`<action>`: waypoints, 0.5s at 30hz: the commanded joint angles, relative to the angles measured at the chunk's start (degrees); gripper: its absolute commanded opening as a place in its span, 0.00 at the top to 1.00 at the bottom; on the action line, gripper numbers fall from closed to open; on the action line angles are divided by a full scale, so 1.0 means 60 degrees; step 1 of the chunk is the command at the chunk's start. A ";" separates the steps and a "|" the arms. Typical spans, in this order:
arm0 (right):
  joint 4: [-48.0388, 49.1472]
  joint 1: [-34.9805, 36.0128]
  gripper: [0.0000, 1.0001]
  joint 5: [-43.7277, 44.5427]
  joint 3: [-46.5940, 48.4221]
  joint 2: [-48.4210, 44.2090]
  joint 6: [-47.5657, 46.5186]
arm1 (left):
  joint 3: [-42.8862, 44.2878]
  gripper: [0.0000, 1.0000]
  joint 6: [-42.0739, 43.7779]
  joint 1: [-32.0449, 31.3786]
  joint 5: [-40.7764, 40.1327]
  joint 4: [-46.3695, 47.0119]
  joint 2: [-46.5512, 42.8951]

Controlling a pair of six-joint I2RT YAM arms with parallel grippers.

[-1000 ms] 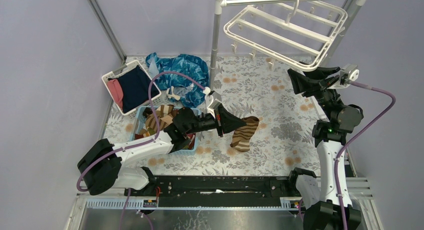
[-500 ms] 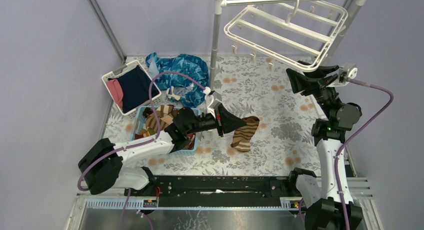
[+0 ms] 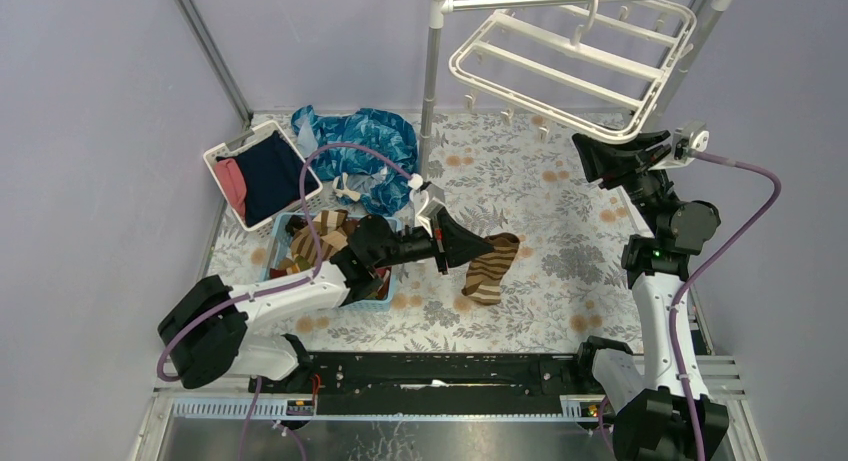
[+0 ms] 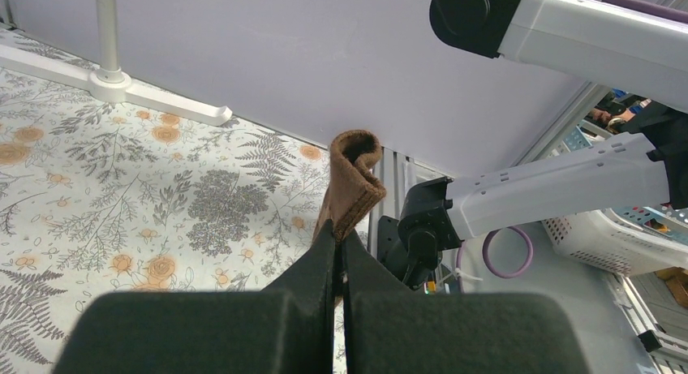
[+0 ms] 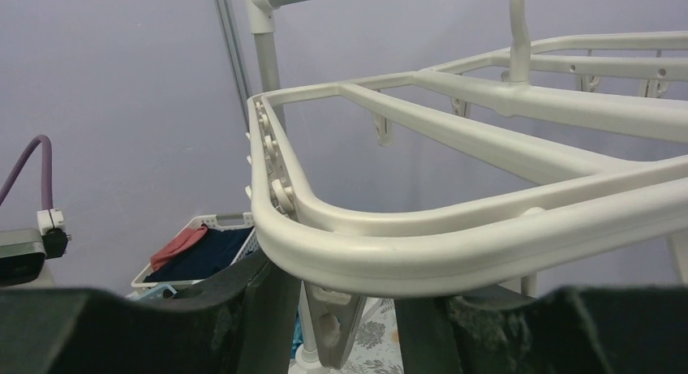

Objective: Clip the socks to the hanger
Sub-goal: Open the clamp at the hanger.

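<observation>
My right gripper has the clip's lower end [image 5: 334, 350] slanting close to one finger, so next I need to center the clip [image 5: 331, 309] between the fingers and squeeze both sides of it squarely before bringing the sock.
My left gripper [image 3: 476, 249] is shut on a brown dark-striped sock [image 3: 490, 267], which hangs from it over the floral table. In the left wrist view the sock's tan cuff [image 4: 354, 173] sticks up from between the closed fingers of that gripper [image 4: 341, 238]. More socks [image 3: 322, 235] lie in a blue basket. The white hanger [image 3: 560, 63] hangs from the rack's top bar. My right gripper [image 3: 592, 159] sits just under the hanger's near rim [image 5: 487, 238]. Its jaws stand open on either side of one dangling clip [image 5: 334, 324], without touching it.
A white basket [image 3: 222, 153] with navy and pink clothes stands at the back left. Blue patterned cloth [image 3: 362, 141] lies beside the grey-white rack pole [image 3: 431, 91]. The pole's foot [image 4: 113, 83] rests on the table. The purple walls are close on both sides.
The right gripper has shifted slightly under the hanger's rim, and its jaws have narrowed a little around the clip. The left arm and its sock have stayed put.
</observation>
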 commanded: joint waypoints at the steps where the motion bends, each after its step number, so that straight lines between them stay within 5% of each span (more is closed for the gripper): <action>1: 0.0617 0.0079 0.53 -0.0173 0.0453 -0.0033 0.0146 | 0.0353 1.00 0.0046 0.0005 -0.0029 0.0444 0.0169; 11: 0.0608 0.0079 0.66 -0.0647 0.0735 -0.0037 0.0592 | 0.1224 1.00 -0.0013 0.0004 0.0216 0.0065 0.0474; 15: 0.0369 0.0079 0.51 -0.0647 0.0788 -0.0091 0.0564 | 0.1376 1.00 -0.0119 0.0008 0.0358 0.0165 0.0606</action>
